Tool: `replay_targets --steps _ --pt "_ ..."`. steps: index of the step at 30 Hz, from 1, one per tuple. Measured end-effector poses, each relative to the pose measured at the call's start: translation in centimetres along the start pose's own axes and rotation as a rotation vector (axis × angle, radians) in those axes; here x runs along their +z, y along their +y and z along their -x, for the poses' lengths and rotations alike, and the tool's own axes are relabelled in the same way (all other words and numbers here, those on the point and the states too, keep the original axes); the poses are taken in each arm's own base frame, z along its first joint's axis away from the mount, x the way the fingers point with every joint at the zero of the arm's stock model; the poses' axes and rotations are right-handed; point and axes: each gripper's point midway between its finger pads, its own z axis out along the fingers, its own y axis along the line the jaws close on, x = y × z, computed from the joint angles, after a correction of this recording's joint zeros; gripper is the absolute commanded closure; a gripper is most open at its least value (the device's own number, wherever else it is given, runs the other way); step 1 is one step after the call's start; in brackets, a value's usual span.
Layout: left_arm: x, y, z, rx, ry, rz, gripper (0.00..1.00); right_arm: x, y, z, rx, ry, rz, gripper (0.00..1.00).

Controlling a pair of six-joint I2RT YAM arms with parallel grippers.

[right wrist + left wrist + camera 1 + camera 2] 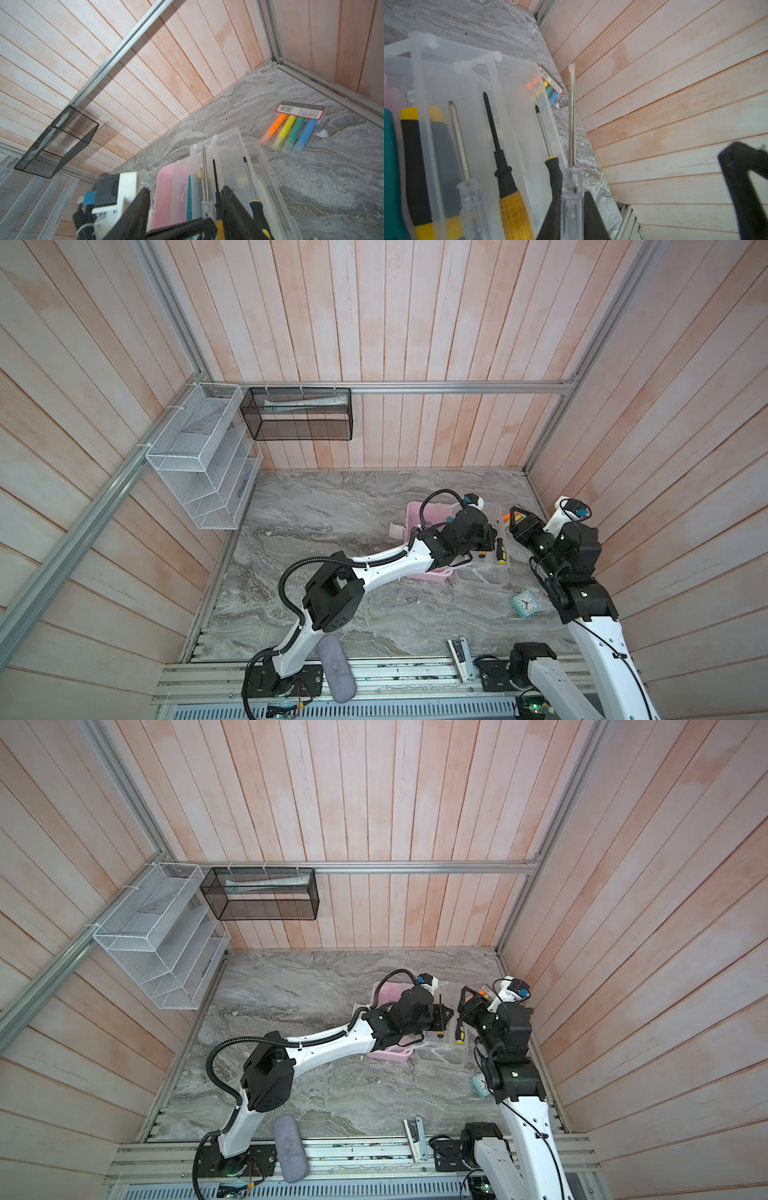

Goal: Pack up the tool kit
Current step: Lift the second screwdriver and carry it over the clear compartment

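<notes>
The held screwdriver [572, 120] points along the free gap [531, 168] between the yellow-handled and black-yellow screwdrivers, so my left gripper should go down only a little more and then let it drop into the lid from above.
The pink box [417, 512] [388, 990] lies open in both top views, its frosted lid [486, 576] spread flat to its right. Several screwdrivers rest in the lid [517, 68], among them a black-shafted one with a yellow handle [500, 158] and a small black-yellow one [544, 128] [500, 549]. A teal tool [390, 166] lies beside them. My left gripper [572, 199] [492, 537] is shut on a clear-handled flat screwdriver [572, 124], held above the lid's outer edge. My right gripper [186, 190] [515, 522] hovers just past it, open with nothing between its fingers.
A clear packet of neon highlighters [295, 128] [508, 516] lies to the right of the lid near the right wall. A teal clock [525, 602] sits in front of the lid. A grey pouch [336, 668] and a metal stapler-like item [460, 657] lie at the front edge. Wire baskets [299, 414] hang on the walls.
</notes>
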Motion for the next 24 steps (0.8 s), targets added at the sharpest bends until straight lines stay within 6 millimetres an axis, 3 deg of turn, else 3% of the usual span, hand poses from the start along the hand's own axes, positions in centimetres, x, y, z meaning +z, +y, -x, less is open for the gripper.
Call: replay_targets --steps 15,24 --pt "2.8 2.6 -2.2 -0.051 0.032 0.061 1.00 -0.2 -0.2 -0.1 -0.008 0.000 0.009 0.45" --pt "3.5 2.5 -2.5 -0.058 0.039 0.054 1.00 -0.1 -0.5 -0.9 -0.005 0.019 0.014 0.45"
